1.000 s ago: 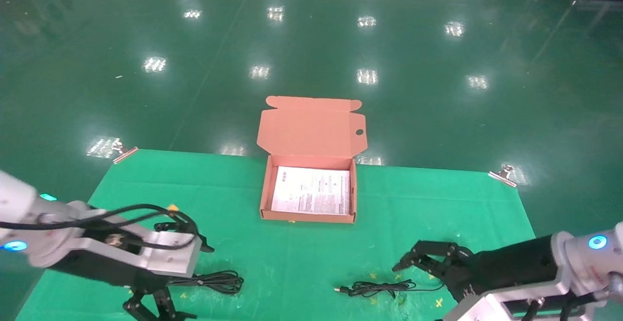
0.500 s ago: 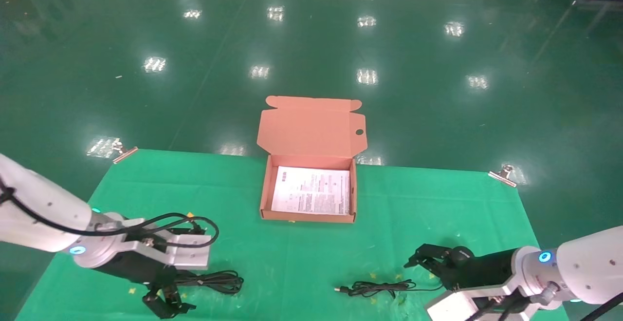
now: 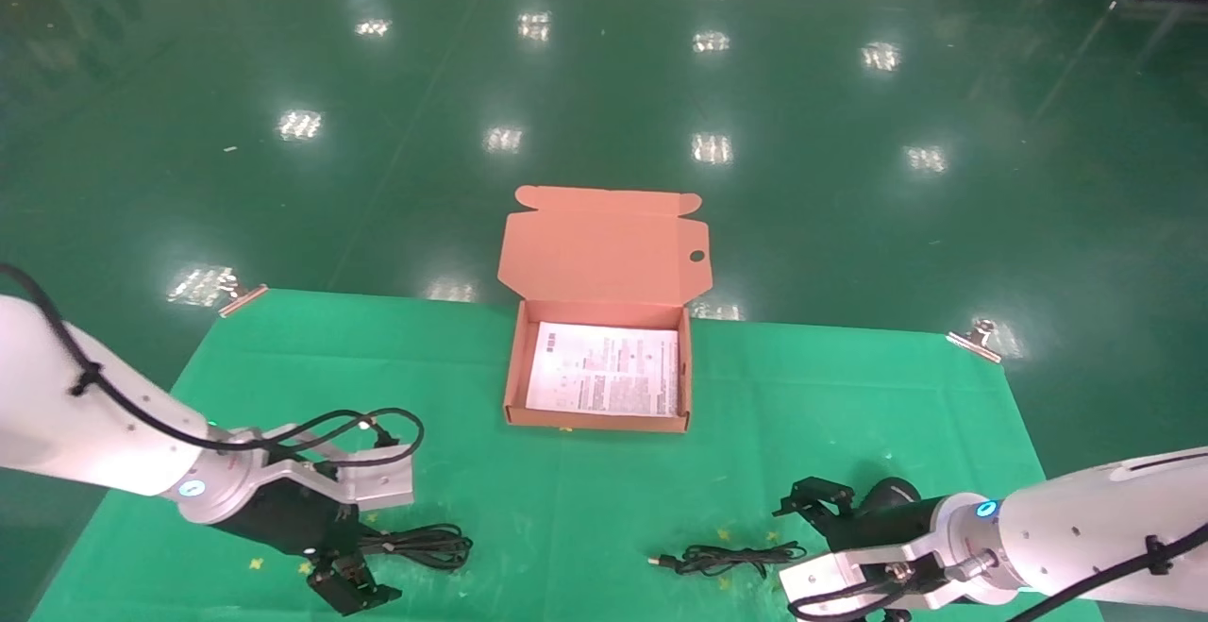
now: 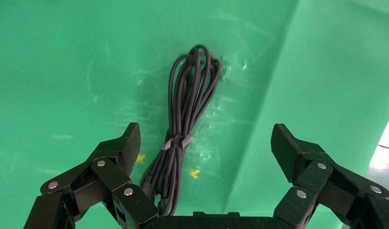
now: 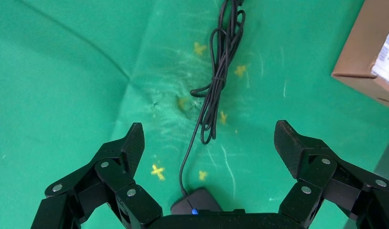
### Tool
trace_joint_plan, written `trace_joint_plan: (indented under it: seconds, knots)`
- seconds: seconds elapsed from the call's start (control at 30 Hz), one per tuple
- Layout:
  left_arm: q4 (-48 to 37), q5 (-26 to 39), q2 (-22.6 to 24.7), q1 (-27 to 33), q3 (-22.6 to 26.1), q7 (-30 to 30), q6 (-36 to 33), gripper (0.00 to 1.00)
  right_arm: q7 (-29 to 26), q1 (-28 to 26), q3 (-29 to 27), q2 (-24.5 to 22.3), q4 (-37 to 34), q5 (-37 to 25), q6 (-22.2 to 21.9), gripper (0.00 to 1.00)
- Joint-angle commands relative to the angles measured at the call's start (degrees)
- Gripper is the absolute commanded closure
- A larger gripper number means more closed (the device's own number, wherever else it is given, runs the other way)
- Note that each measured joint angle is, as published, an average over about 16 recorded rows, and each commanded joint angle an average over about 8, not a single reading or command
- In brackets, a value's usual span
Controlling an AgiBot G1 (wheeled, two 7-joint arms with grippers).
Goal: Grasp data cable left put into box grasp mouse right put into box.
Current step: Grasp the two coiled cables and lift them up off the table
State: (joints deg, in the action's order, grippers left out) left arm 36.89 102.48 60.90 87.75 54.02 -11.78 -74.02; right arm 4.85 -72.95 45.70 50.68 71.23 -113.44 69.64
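The mouse's tied cord (image 3: 725, 558) is lined up with the gap between my open fingers, so my right gripper should go on moving toward its near loops (image 5: 210, 121) until the fingers are on both sides of them.
The data cable (image 3: 425, 545), a tied black bundle, lies on the green cloth at the front left. It also shows in the left wrist view (image 4: 190, 105). My left gripper (image 3: 354, 586) is open just beside its near end. In the left wrist view the gripper (image 4: 206, 133) straddles the bundle, which lies nearer one finger. The black mouse (image 3: 895, 493) sits at the front right, partly under my open right gripper (image 3: 816, 499). In the right wrist view the mouse (image 5: 197, 202) is by the palm of the gripper (image 5: 209, 129). Its cord (image 5: 216, 81) runs away. The open box (image 3: 514, 367) holds a white leaflet.
The green cloth (image 3: 585, 509) carries small yellow marks and is held by metal clips at its far corners (image 3: 243, 299) (image 3: 977, 339). Shiny green floor lies beyond. The box's lid (image 3: 604, 244) stands open at the back. A box corner (image 5: 369, 52) shows in the right wrist view.
Both arms have come down lower over the cloth. The left gripper has shifted right toward the cable's near end. The right gripper has drawn in over the mouse. Cable, mouse and box have not moved.
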Motion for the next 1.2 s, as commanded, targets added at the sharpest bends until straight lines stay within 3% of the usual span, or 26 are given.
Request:
trace_joint_plan:
  seconds: [0.03, 0.33, 0.4, 0.43, 0.6, 0.67, 0.7, 1.2]
  knots:
    - [-3.02, 0.2, 1.09, 0.09, 0.15, 1.45, 0.72, 0.0, -0.81, 0.19, 0.23, 1.04, -1.35, -0.69, -0.58, 0.0]
    - [-12.1, 1.01, 4.69, 0.12, 0.48, 8.19, 5.26, 0.0, 1.26, -0.47, 1.15, 5.71, -10.39, -1.26, -2.43, 0.0]
    - [-13.66, 1.21, 5.29, 0.13, 0.56, 9.56, 6.23, 0.0, 1.88, -0.53, 1.18, 6.56, -12.21, -1.38, -3.35, 0.06]
    - [-14.36, 1.27, 5.55, 0.14, 0.58, 10.14, 6.6, 0.08, 2.17, -0.54, 1.17, 6.92, -12.99, -1.45, -3.85, 0.16]
    - [-17.33, 1.35, 6.5, 0.12, 0.57, 12.33, 7.92, 0.71, 3.44, -0.48, 1.06, 8.27, -15.94, -1.75, -6.28, 0.79]
    - [-17.97, 1.31, 6.67, 0.11, 0.53, 12.7, 8.16, 0.95, 3.7, -0.47, 1.06, 8.53, -16.49, -1.86, -6.78, 0.98]
    - [-18.18, 1.31, 6.73, 0.1, 0.52, 12.81, 8.26, 1.0, 3.77, -0.47, 1.06, 8.62, -16.66, -1.9, -6.93, 1.0]
    - [-17.27, 1.23, 6.48, 0.1, 0.49, 12.28, 7.9, 1.0, 3.45, -0.47, 1.01, 8.24, -15.94, -1.76, -6.42, 1.0]
